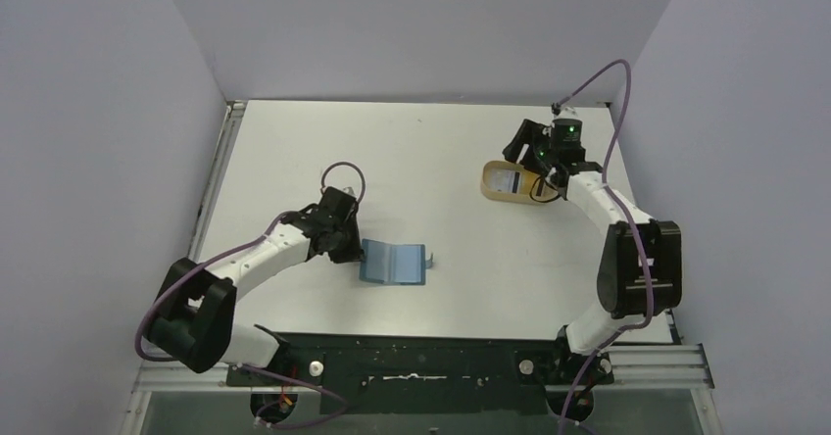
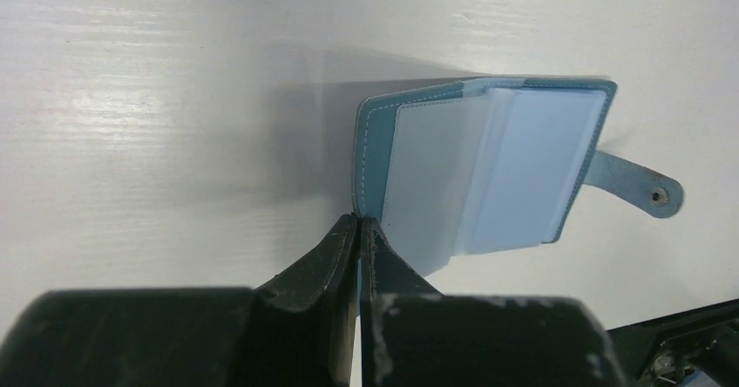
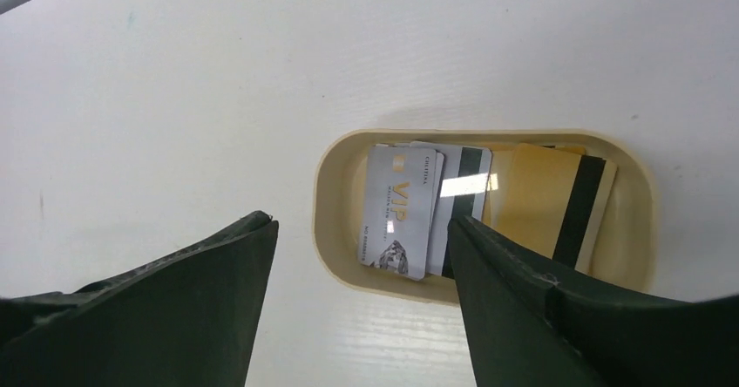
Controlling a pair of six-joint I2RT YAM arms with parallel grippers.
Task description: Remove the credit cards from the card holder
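Observation:
A pale sleeve point(image 2: 432, 167) is lying across the cover that my left gripper holds. Next, I swing the cover toward the snap tab point(image 2: 634, 182) and flip the sleeve off it.
The teal-blue card holder point(image 1: 393, 264) lies open on the table, its snap tab point(image 2: 640, 186) pointing right. Its pale sleeves point(image 2: 488, 169) show no card that I can make out. My left gripper point(image 1: 355, 251) is shut on the holder's left cover edge, the jaws pinched together point(image 2: 359, 220). Several credit cards lie in the tan tray point(image 3: 324, 204), among them a whitish VIP card point(image 3: 401, 208), a white one with a black stripe point(image 3: 462, 173) and a tan one with a black stripe point(image 3: 558, 200). My right gripper point(image 3: 359, 221) is open and empty, above the tray's near left rim.
The tan tray point(image 1: 495, 192) sits at the back right of the white table, under my right wrist point(image 1: 563, 146). Grey walls close in the back and both sides. A metal rail point(image 1: 220, 161) runs along the table's left edge.

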